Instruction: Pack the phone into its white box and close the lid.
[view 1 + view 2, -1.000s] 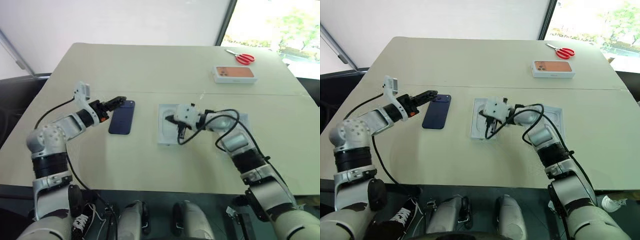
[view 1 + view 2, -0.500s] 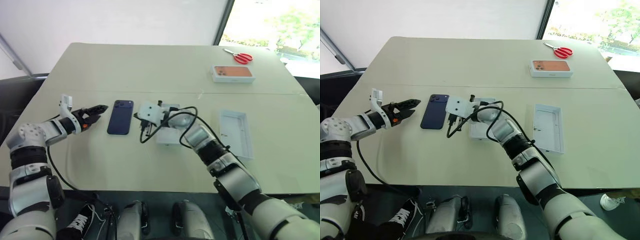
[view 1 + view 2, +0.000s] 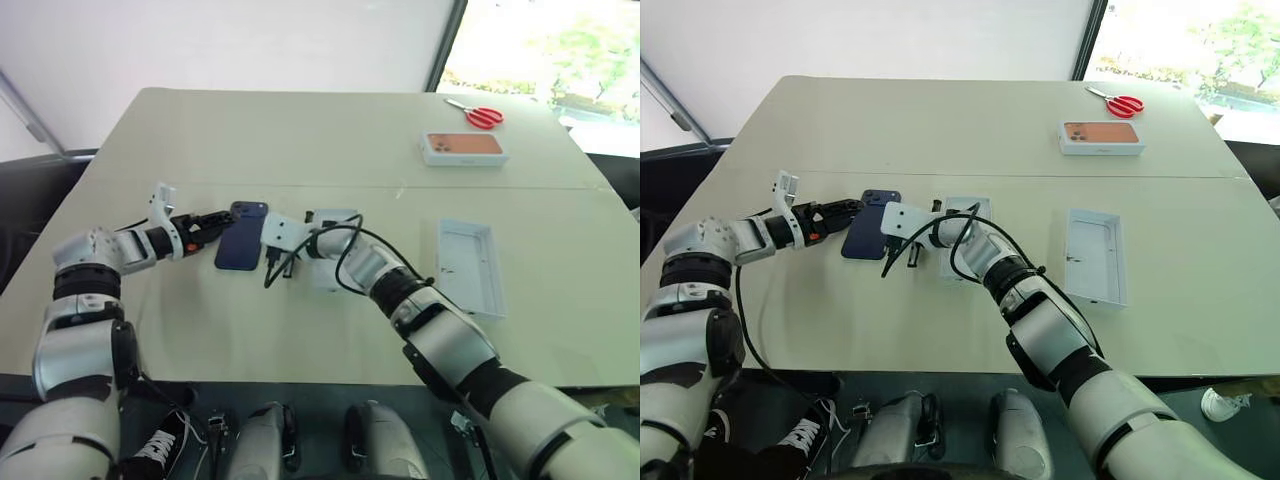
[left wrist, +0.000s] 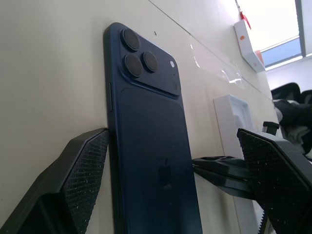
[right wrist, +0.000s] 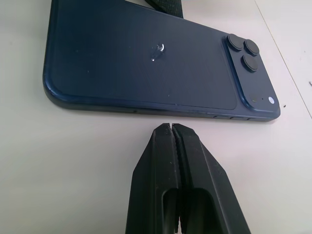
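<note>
My gripper will lower the dark blue phone (image 3: 242, 237), and the phone will settle flat inside the box's rim, because the white box has a raised rim (image 4: 239, 112) around its hollow.
The dark blue phone (image 3: 243, 235) lies back up on the table, its camera bump (image 4: 146, 61) at the far end. My left gripper (image 3: 215, 222) is open over the phone, with one finger (image 4: 85, 161) against its left edge and the other standing well off to the right. My right gripper (image 5: 170, 127) is shut and empty, its tips just short of the phone's right long edge. The white box (image 3: 335, 262), a rounded recess in its top, sits right of the phone, partly under my right arm. Further right the lid (image 3: 470, 265) lies open side up, plain white inside.
A white box with an orange phone picture (image 3: 465, 147) and red scissors (image 3: 483, 115) lie at the far right of the table (image 3: 300, 140). Black cables (image 3: 275, 272) hang from my right wrist beside the phone. A seam runs across the table behind the phone.
My right arm swung left from over the white box to the phone's right edge, uncovering the lid. My left gripper drew back to the left, then came in over the phone.
</note>
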Motion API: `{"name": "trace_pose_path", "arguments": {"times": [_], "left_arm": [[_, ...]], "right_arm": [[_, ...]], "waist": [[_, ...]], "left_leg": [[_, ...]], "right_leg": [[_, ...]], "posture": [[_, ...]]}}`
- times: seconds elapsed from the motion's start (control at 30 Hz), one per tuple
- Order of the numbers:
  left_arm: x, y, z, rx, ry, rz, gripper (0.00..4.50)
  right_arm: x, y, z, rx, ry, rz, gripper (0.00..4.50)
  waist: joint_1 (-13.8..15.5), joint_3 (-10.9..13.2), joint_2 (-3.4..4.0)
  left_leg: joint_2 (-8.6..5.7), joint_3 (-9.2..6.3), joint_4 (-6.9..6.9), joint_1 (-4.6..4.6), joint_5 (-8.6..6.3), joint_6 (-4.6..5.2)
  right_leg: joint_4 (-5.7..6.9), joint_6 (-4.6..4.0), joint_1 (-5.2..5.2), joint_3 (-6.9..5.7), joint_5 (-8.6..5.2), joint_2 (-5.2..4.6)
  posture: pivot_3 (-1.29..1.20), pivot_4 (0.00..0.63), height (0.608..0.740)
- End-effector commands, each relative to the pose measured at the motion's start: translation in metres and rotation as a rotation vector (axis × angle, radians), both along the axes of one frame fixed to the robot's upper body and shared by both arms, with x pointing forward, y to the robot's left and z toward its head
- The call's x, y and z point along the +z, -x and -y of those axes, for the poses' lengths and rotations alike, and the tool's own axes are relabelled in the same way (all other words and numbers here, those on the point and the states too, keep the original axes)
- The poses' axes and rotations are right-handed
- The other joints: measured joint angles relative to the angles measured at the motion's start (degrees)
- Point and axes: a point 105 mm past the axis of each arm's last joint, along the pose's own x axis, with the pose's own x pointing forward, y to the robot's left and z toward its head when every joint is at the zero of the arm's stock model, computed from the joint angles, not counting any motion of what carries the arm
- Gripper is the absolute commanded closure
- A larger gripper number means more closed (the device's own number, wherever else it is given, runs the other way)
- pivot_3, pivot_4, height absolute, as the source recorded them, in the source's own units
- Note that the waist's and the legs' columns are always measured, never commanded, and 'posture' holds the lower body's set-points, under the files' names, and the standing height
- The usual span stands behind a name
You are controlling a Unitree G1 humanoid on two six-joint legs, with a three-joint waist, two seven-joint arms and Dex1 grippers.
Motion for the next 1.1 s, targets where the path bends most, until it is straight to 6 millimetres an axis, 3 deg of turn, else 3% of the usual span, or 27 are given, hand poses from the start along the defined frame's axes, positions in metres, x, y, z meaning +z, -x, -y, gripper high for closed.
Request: {"name": "trace_pose_path", "arguments": {"times": [0.03, 0.43, 0.53, 0.73, 0.87, 1.1], "left_arm": [[-0.035, 0.015, 0.023, -0.102, -0.035, -0.162, 0.07], [-0.029, 0.022, 0.055, -0.202, 0.056, -0.175, 0.07], [-0.034, 0.019, 0.048, -0.153, 0.043, -0.179, 0.07], [-0.024, 0.014, 0.028, -0.061, 0.129, -0.145, 0.07], [-0.025, 0.016, 0.024, -0.056, 0.158, -0.141, 1.38], [-0.031, 0.017, 0.022, -0.016, 0.190, -0.167, 1.38]], "right_arm": [[0.012, -0.001, -0.009, 0.013, -0.028, 0.030, 4.43], [0.014, -0.005, -0.004, 0.010, -0.016, 0.056, 4.43], [0.015, -0.005, -0.005, 0.010, -0.022, 0.052, 4.43], [0.012, -0.004, -0.002, 0.011, -0.011, 0.056, 4.43], [0.011, -0.005, -0.001, 0.009, -0.005, 0.066, 4.50], [0.011, -0.004, -0.001, 0.011, -0.008, 0.062, 4.50]], "waist": [[0.02, -0.02, 0.02], [0.12, -0.06, 0.08], [0.12, -0.06, 0.08], [-0.09, -0.06, 0.08], [-0.56, -0.06, 0.08], [-0.59, -0.06, 0.08]], "left_leg": [[0.00, -0.01, 0.00, 0.00, 0.00, 0.00], [-0.05, -0.04, -0.01, 0.00, 0.00, 0.01], [-0.06, -0.04, -0.01, 0.01, 0.00, 0.01], [-0.05, -0.05, -0.01, 0.02, 0.00, 0.01], [-0.04, -0.04, -0.01, 0.00, 0.00, 0.01], [-0.03, -0.04, -0.05, 0.00, 0.00, 0.00]], "right_leg": [[0.01, 0.00, 0.01, 0.00, 0.00, 0.00], [0.03, 0.00, 0.02, 0.00, 0.00, -0.06], [0.03, 0.00, 0.02, 0.01, 0.00, -0.06], [0.04, 0.00, 0.01, 0.00, 0.00, -0.07], [0.05, 0.00, -0.02, 0.01, 0.00, -0.06], [0.05, 0.00, -0.04, 0.01, 0.00, -0.05]], "posture": [[0.00, 0.150, 0.738], [0.00, 0.150, 0.738], [0.00, 0.150, 0.738], [0.00, 0.150, 0.738], [0.00, 0.150, 0.738], [0.00, 0.150, 0.738]]}}
